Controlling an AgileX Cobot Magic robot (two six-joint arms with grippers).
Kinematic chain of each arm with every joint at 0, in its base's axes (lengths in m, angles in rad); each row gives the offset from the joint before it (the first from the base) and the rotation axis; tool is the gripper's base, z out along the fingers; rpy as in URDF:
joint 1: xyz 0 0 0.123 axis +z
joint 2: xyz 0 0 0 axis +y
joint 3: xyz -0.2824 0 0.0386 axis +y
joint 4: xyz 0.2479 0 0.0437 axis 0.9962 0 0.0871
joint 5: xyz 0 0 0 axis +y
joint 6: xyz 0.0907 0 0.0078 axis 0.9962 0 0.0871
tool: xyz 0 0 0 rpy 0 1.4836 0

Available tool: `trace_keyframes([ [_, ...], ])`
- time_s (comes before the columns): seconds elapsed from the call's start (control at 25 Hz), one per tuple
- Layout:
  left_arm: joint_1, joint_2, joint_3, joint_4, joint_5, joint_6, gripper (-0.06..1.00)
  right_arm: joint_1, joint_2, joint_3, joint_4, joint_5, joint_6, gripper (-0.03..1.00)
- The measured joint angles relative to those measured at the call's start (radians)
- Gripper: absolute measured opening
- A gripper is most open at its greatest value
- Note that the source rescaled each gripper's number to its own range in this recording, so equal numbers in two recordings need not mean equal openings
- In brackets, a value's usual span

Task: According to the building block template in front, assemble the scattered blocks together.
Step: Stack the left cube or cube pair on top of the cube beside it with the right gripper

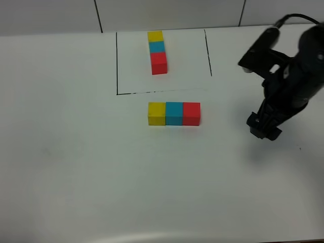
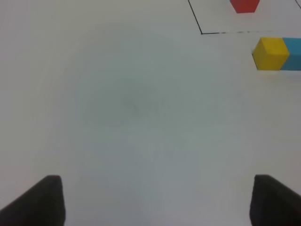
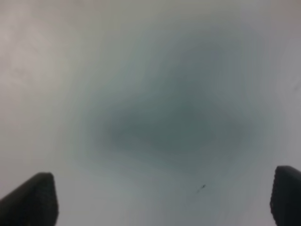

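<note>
The robot's right gripper should take hold of the middle cyan-blue block and turn the whole row to match the template's line, because the loose row (image 1: 174, 114) lies crosswise to that line.
The template (image 1: 157, 51) is a straight line of yellow, cyan-blue and red cubes inside a black-lined rectangle (image 1: 117, 61) at the back of the table. In front of the outline the loose yellow block (image 1: 157, 113), cyan-blue block (image 1: 174, 113) and red block (image 1: 191, 113) stand touching in one row. My right gripper (image 1: 263, 126) hovers to the right of that row, apart from it; the right wrist view shows it open (image 3: 164, 179) over bare table. My left gripper (image 2: 157, 188) is open and empty, with the yellow block (image 2: 270, 53) and the cyan-blue block (image 2: 292, 54) far ahead of it.
The white table (image 1: 76, 167) spreads around the blocks. The right arm (image 1: 288, 66) reaches in from the back right. The outline's corner (image 2: 202, 32) and the template's red cube (image 2: 244, 4) show in the left wrist view. The left arm is outside the exterior view.
</note>
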Motion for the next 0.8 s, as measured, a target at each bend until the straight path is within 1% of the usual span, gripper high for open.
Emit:
trace_keyframes([
  [0.2, 0.000, 0.000, 0.000, 0.000, 0.000, 0.000, 0.83, 0.114, 0.218, -0.238, -0.056, 0.056, -0.122, 0.84],
  [0.36, 0.000, 0.000, 0.000, 0.000, 0.000, 0.000, 0.83, 0.191, 0.410, -0.450, -0.059, 0.107, -0.221, 0.83],
  [0.48, 0.000, 0.000, 0.000, 0.000, 0.000, 0.000, 0.83, 0.228, 0.528, -0.588, -0.046, 0.138, -0.267, 0.81],
  [0.6, 0.000, 0.000, 0.000, 0.000, 0.000, 0.000, 0.83, 0.233, 0.610, -0.671, -0.022, 0.163, -0.294, 0.79],
  [0.8, 0.000, 0.000, 0.000, 0.000, 0.000, 0.000, 0.83, 0.233, 0.671, -0.709, 0.013, 0.142, -0.338, 0.75],
])
